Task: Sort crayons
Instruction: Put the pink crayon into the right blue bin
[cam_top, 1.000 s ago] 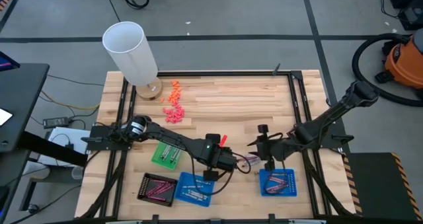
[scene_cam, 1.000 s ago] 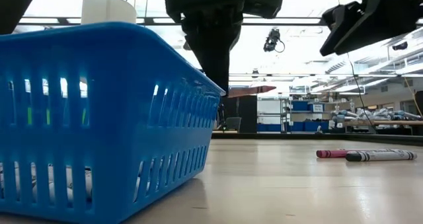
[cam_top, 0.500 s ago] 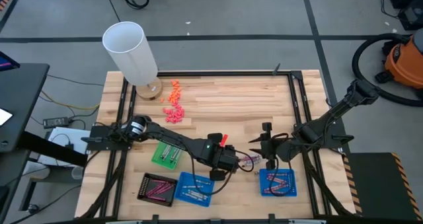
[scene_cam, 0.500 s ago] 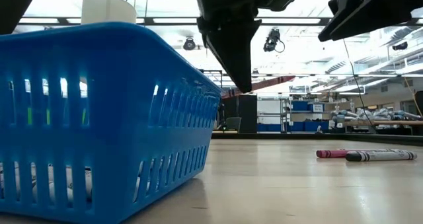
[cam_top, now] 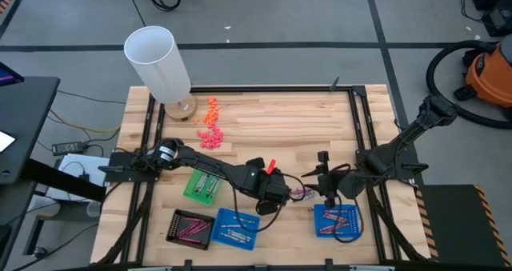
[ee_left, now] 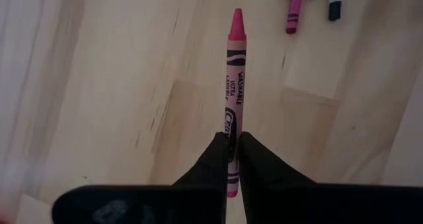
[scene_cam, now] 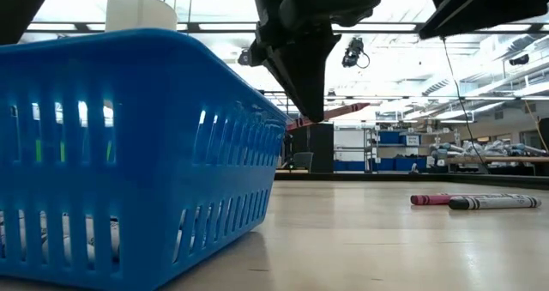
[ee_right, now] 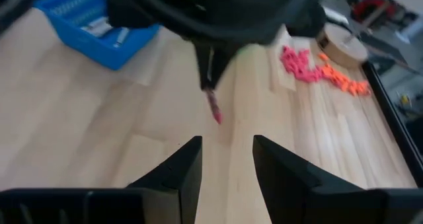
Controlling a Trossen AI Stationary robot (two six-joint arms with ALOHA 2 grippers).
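Note:
The crayon's tip (ee_right: 217, 118) faces my right gripper's fingers end-on, so my right gripper should move back while my left gripper lifts and turns the crayon tip-up (scene_cam: 347, 110).
A pinkish-red crayon (ee_left: 235, 72) is held by my shut left gripper (ee_left: 232, 159) above the middle of the table (cam_top: 272, 119); it also shows beside the dark fingers in the low view (scene_cam: 333, 113). A few loose crayons (cam_top: 300, 193) lie flat on the wood close by, two of them in the low view (scene_cam: 476, 201). My right gripper (ee_right: 227, 159) stands open just right of them, nothing between its fingers, facing the left gripper (ee_right: 218, 26). My left gripper pinches the crayon's blunt end (ee_left: 231, 151) between its two fingertips. The fingers slant steeply down from above and lie across the crayon, whose pointed tip (ee_left: 236, 16) sticks out beyond them. The crayon is lifted clear of the table.
Small trays stand along the near side: green (cam_top: 202, 185), black (cam_top: 190, 227), blue (cam_top: 236, 229) and another blue one (cam_top: 336, 221) under the right arm. Orange and pink chunky bits (cam_top: 210, 127) and a white cylinder (cam_top: 156, 59) are at the far left.
My left gripper has tilted and moved a little to the right, still shut on the crayon. The crayon has swung with it, from nearly level to slanting upward in the low view.

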